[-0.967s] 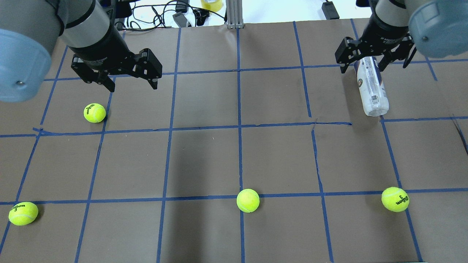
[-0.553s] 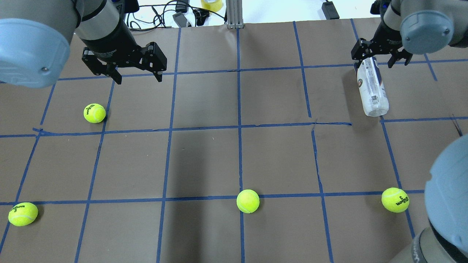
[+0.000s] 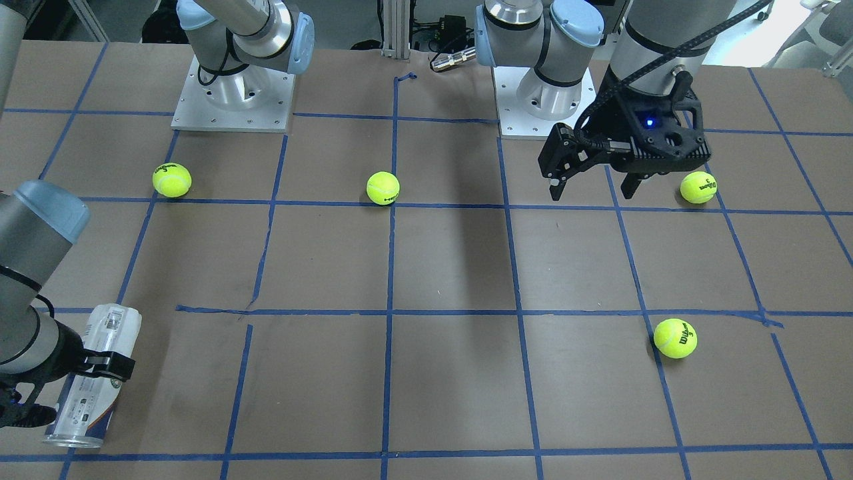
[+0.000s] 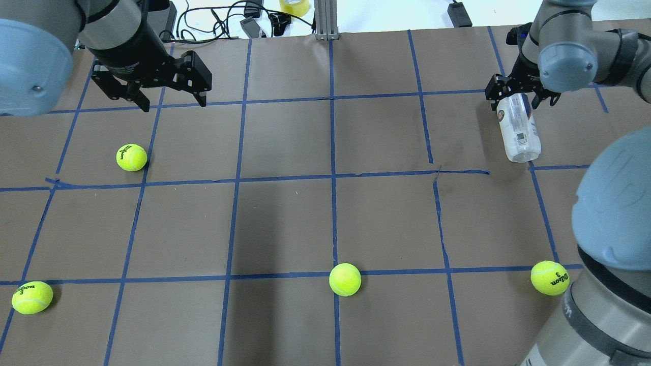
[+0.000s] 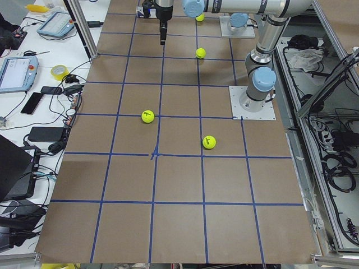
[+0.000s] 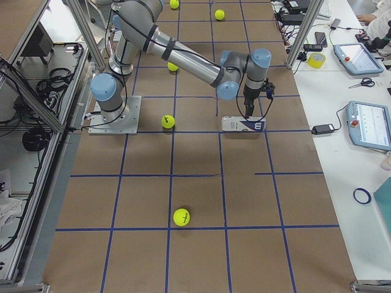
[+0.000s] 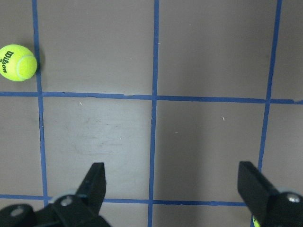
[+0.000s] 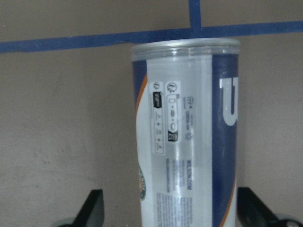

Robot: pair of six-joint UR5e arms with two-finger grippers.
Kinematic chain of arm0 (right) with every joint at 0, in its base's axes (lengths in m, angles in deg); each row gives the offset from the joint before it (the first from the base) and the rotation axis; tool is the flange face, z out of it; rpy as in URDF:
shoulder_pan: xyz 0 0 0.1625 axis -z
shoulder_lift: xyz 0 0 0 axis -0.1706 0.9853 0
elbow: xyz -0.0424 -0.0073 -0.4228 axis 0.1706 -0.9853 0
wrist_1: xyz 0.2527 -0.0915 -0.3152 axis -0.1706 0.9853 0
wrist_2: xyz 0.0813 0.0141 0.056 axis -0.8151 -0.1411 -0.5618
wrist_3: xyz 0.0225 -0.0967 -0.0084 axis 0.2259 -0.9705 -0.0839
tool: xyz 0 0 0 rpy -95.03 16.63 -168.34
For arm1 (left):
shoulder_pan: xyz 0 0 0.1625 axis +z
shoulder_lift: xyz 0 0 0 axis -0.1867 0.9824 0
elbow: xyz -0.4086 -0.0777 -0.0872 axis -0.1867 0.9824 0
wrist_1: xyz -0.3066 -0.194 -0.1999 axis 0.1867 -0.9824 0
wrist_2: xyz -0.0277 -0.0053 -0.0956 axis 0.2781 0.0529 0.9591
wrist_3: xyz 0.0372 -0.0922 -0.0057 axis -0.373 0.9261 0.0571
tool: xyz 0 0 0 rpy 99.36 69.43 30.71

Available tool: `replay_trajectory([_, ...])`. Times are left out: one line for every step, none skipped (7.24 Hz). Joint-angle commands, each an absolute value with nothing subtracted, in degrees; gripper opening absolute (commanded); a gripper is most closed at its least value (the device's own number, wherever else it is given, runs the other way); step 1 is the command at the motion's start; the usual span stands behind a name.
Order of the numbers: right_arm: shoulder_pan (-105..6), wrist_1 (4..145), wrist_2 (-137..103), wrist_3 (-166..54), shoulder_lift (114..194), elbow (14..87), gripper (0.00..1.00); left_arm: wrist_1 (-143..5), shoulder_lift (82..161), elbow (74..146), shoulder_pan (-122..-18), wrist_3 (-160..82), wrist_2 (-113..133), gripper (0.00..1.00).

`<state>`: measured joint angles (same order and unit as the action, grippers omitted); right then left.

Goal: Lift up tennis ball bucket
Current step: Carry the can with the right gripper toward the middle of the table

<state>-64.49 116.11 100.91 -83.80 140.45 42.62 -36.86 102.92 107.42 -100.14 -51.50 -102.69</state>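
My gripper will bring the tennis ball bucket (image 3: 110, 331) up empty when I lift it, because the clear rim (image 3: 73, 439) looks grey instead of yellow-green.
The tennis ball bucket (image 4: 519, 129) is a clear can with a white-and-navy label, lying on its side at the far right of the table. My right gripper (image 4: 519, 100) is open and low over its far end, one finger on each side. In the right wrist view the can (image 8: 187, 142) fills the middle and the fingers (image 8: 92, 210) stand apart from its walls. The can also shows in the front view (image 3: 93, 373) and the right exterior view (image 6: 243, 124). My left gripper (image 4: 173, 104) is open and empty above the far left of the table.
Several yellow-green tennis balls lie on the brown gridded table: one (image 4: 131, 157) near my left gripper, one (image 4: 32, 297) at the near left, one (image 4: 345, 279) at the near middle, one (image 4: 550, 277) at the near right. My right arm's elbow (image 4: 615, 203) hangs over the near right.
My right gripper has come down over the can's far end, and its elbow has swung into view. My left gripper has drifted back and to the left. The can has not moved.
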Motion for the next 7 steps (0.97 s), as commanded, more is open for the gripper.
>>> replay_trajectory([-63.8, 117.2, 100.9, -84.4, 139.1, 43.0, 1.0, -36.8, 103.4, 107.5, -100.7, -52.9, -102.9, 1.0])
replay_trajectory([-63.8, 117.1, 100.9, -84.6, 138.1, 43.0, 1.0, -38.3, 102.6, 107.8, -102.3, -52.3, -103.0, 1.0])
replay_trajectory([-63.7, 116.9, 101.0, -84.8, 137.8, 43.6, 1.0, -40.4, 103.4, 107.0, -104.1, -51.9, -102.6, 1.0])
replay_trajectory([-63.8, 116.9, 101.0, -84.8, 137.6, 43.6, 1.0, -42.4, 102.1, 107.4, -105.0, -51.7, -102.5, 1.0])
replay_trajectory([-63.7, 117.0, 101.0, -84.8, 137.2, 43.7, 1.0, -42.7, 102.1, 107.7, -105.0, -47.8, -102.1, 1.0])
replay_trajectory([-63.7, 117.5, 101.0, -84.9, 137.1, 43.7, 1.0, -42.7, 103.1, 107.9, -105.2, -44.4, -101.9, 1.0])
replay_trajectory([-63.7, 118.4, 101.0, -84.8, 136.8, 43.7, 1.0, -43.0, 102.4, 109.0, -105.2, -44.5, -102.6, 1.0])
